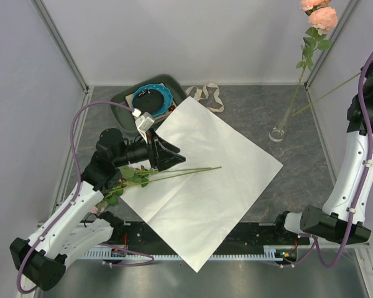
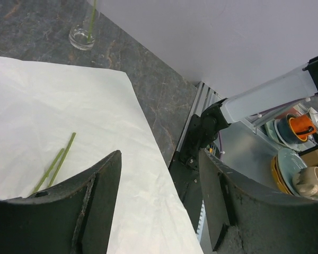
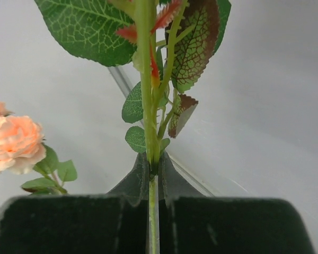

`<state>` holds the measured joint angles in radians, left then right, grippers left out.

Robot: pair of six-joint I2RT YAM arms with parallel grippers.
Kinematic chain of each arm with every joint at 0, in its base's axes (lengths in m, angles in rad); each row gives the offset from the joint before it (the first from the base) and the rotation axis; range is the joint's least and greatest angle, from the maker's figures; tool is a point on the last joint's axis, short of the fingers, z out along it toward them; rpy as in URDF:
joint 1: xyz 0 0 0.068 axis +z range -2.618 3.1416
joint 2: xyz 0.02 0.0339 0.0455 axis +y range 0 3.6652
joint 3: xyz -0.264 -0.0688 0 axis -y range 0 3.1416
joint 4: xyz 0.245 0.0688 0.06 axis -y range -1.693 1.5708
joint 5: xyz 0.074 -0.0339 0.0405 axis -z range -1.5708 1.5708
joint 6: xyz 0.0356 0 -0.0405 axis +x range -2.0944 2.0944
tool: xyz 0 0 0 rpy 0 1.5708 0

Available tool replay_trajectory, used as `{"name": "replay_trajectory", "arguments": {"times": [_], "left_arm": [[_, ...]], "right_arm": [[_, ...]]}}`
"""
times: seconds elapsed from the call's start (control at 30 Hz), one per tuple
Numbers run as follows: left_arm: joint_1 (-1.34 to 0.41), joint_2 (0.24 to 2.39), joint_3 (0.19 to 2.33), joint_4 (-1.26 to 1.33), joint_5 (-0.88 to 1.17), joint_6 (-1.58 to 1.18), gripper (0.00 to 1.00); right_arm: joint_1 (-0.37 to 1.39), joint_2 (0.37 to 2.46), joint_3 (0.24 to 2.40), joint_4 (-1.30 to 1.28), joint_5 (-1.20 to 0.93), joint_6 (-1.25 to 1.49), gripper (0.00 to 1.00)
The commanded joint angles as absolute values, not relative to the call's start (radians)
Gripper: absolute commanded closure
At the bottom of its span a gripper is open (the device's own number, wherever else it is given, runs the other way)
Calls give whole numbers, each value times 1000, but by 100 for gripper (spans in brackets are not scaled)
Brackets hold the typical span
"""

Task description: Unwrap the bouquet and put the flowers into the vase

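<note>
I should back my right gripper off, because the stem's lower end (image 1: 294, 115) slants in beside the vase's opening. I should then bring it over the vase's opening and tip the stem upright before I lower it.
The bouquet lies undone: its white wrapping paper (image 1: 205, 186) (image 2: 53, 106) is spread flat on the table. Some flowers (image 1: 143, 176) rest on the paper's left edge, their green stems (image 1: 193, 170) (image 2: 58, 163) pointing right. The clear vase (image 1: 277, 132) (image 2: 84, 33) stands at the back right with two pink blooms (image 1: 320, 15) (image 3: 13, 144) in it. My left gripper (image 1: 166, 154) (image 2: 160, 159) hovers open just above those stems, with nothing between its fingers. My right gripper (image 3: 153, 163) is shut on a leafy flower stem (image 3: 147, 106) (image 1: 329, 93), high at the right edge near the vase.
A grey tray (image 1: 121, 107) with a blue dish (image 1: 152, 98) sits at the back left, behind my left gripper. The cream ribbon (image 1: 206, 94) lies loose behind the paper. Grey walls close in the sides and back. The right arm's base (image 1: 326, 225) stands at the near right.
</note>
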<state>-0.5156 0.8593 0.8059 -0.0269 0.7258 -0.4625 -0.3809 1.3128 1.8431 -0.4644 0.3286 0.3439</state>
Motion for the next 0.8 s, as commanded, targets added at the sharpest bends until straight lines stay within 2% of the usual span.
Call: {"name": "replay_trajectory", "arguments": {"times": [0.0,0.33,0.77], "left_arm": [[-489,861,796,44,781,-462,33],[-463,876,782,87,808,-492,32],[-457,890,775,104,811,-500,32]], "right_arm": [[-390,1319,1954,-465,252,365,100],[-390,1396,2120,-494,227,340,100],[-390,1410,2019,-437,166,347,100]]}}
